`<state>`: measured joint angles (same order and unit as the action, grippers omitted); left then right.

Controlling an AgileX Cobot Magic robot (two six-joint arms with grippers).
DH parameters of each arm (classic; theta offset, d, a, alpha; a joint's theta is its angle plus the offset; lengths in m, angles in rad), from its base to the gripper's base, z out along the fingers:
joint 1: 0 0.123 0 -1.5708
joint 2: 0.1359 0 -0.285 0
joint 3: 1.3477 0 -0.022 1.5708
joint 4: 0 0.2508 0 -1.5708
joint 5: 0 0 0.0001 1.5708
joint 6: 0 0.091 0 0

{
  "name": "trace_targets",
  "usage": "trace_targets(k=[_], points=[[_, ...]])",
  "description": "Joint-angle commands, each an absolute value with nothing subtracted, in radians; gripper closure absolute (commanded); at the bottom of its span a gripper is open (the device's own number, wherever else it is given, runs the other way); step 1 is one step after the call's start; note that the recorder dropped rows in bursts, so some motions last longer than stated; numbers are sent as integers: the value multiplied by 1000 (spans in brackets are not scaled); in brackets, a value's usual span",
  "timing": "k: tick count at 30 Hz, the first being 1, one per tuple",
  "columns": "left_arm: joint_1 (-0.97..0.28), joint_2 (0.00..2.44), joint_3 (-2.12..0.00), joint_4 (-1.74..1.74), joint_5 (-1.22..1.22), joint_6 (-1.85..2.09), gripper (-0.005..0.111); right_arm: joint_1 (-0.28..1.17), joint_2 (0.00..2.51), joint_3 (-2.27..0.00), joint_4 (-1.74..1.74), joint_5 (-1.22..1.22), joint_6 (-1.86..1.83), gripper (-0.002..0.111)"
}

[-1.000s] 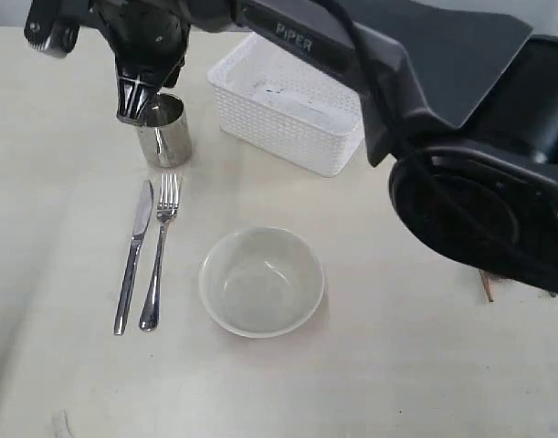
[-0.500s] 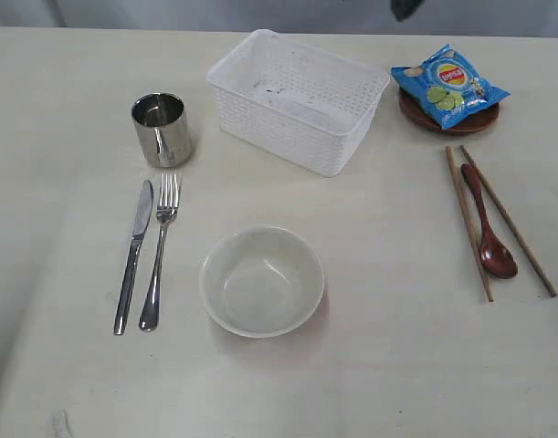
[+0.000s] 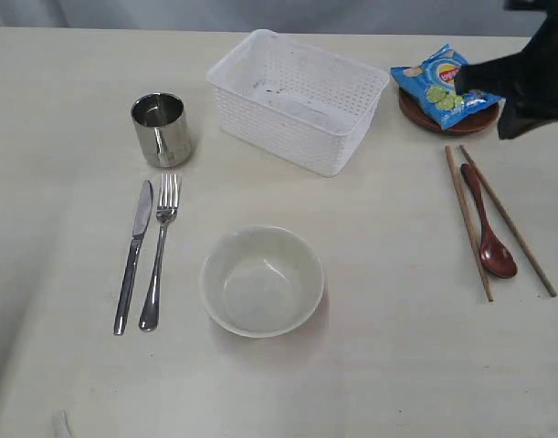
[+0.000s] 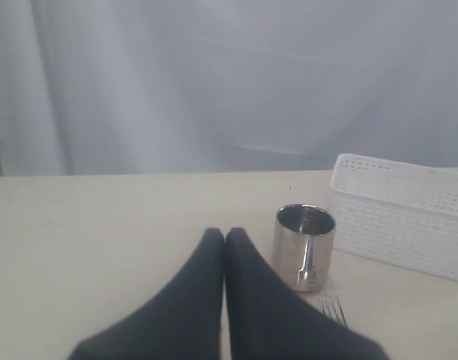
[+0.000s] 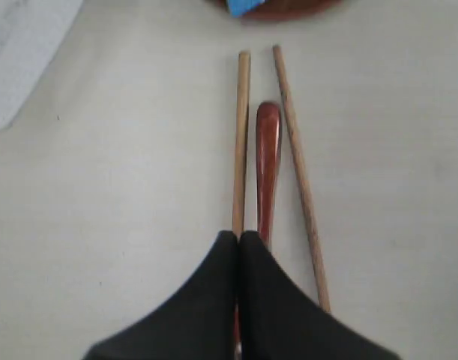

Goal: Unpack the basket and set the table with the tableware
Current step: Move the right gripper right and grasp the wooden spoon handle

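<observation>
The narrow way of the spoon's handle (image 3: 479, 201) lines up with my right gripper's fingers. My right gripper should go on down toward the handle (image 3: 470, 176) before it opens above it.
The white basket (image 3: 288, 128) stands empty at the back of the table (image 3: 397, 374). On the left are the steel cup (image 3: 162, 130), the knife (image 3: 132, 257) and the fork (image 3: 159, 251), with the pale bowl (image 3: 261, 281) in the middle. On the right the reddish spoon (image 3: 489, 224) lies between two chopsticks (image 3: 468, 224), below the brown plate (image 3: 461, 123). My right gripper (image 5: 238, 236) is shut and empty, hovering over the spoon (image 5: 267, 165) and chopsticks (image 5: 242, 135). My left gripper (image 4: 226, 234) is shut and empty, well short of the cup (image 4: 304, 246) and out of the fixed camera's view.
A blue crisp packet (image 3: 443, 84) lies on the brown plate. My right arm (image 3: 534, 78) shows as a dark blurred shape at the upper right edge, over the plate's far side. The basket's wall (image 4: 401, 217) stands just beyond the cup.
A second ago my right arm reached across to the cup at the left. It has let go, shut its jaws and swung back to the right side; the cup stays put.
</observation>
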<state>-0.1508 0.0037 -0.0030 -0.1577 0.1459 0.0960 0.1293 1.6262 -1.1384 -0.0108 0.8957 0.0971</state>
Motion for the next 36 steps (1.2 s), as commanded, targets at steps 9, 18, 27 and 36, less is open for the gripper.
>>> trace_targets(k=[9,18,27,36], points=[[-152,0,0,-156,139,97,107,177,1624,-999,-38,767,129,108],[-152,0,0,-156,139,97,107,177,1681,-999,-127,737,218,90],[-152,0,0,-156,139,97,107,132,1753,-999,-151,705,238,86],[-152,0,0,-156,139,97,107,84,1799,-999,-68,662,178,86]])
